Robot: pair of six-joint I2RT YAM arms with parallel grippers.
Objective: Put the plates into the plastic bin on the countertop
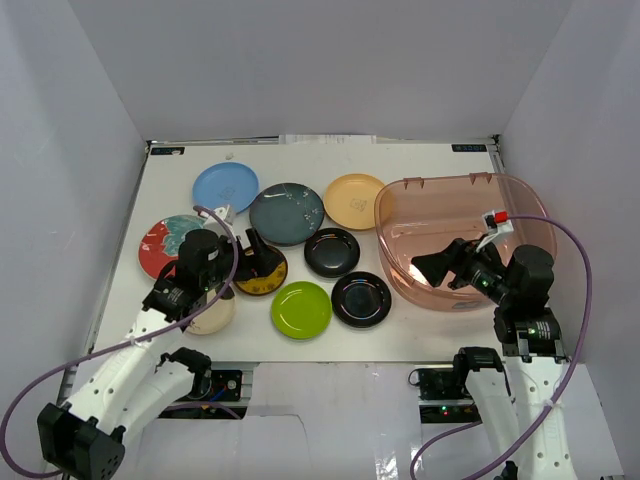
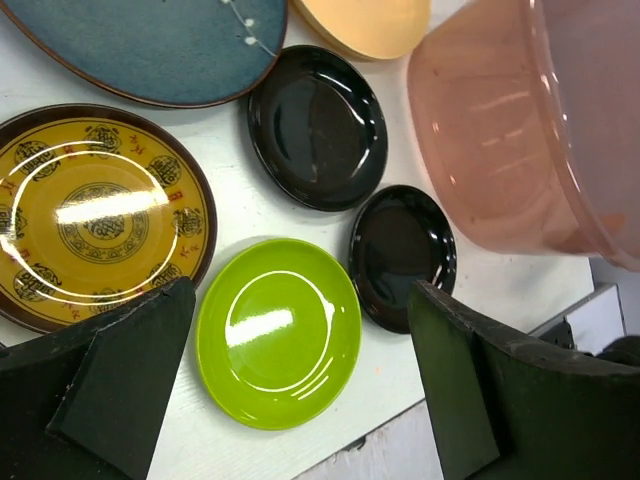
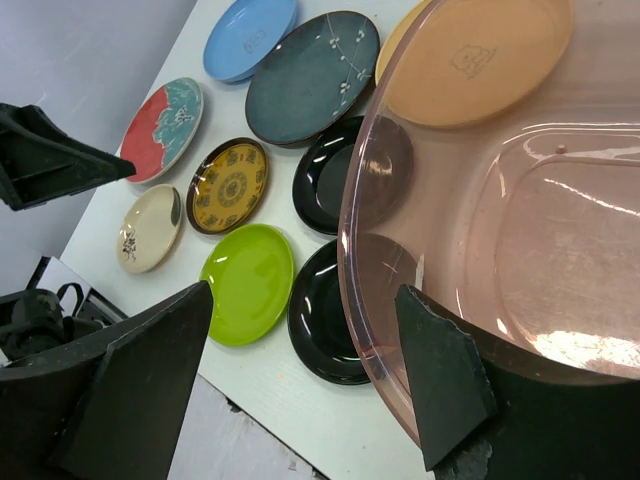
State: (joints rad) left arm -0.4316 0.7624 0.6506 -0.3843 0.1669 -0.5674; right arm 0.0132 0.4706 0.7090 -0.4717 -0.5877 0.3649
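I should keep moving my open left gripper to the dark teal plate's rim (image 1: 251, 212), free where it faces the red-and-teal plate, until its fingers straddle that rim.
Several plates lie on the countertop (image 1: 180, 180) left of the plastic bin (image 1: 465, 240): light blue (image 1: 225, 186), dark teal (image 1: 287, 213), orange-yellow (image 1: 354, 200), red-and-teal (image 1: 165, 245), yellow-brown patterned (image 1: 262, 278), cream (image 1: 212, 312), lime green (image 1: 301, 309) and two glossy black ones (image 1: 332, 252) (image 1: 361, 299). My left gripper (image 1: 258, 258) hangs open and empty over the patterned plate; the lime plate (image 2: 278, 330) shows between its fingers. My right gripper (image 1: 435, 265) is open and empty above the bin's near-left rim (image 3: 350, 230). No plate shows inside the bin.
White walls close in the countertop on three sides. The bin (image 2: 530, 130) fills the right third of the surface. A black plate (image 3: 320, 320) lies close against the bin's left wall. The table's near edge (image 2: 330, 450) runs just below the lime plate.
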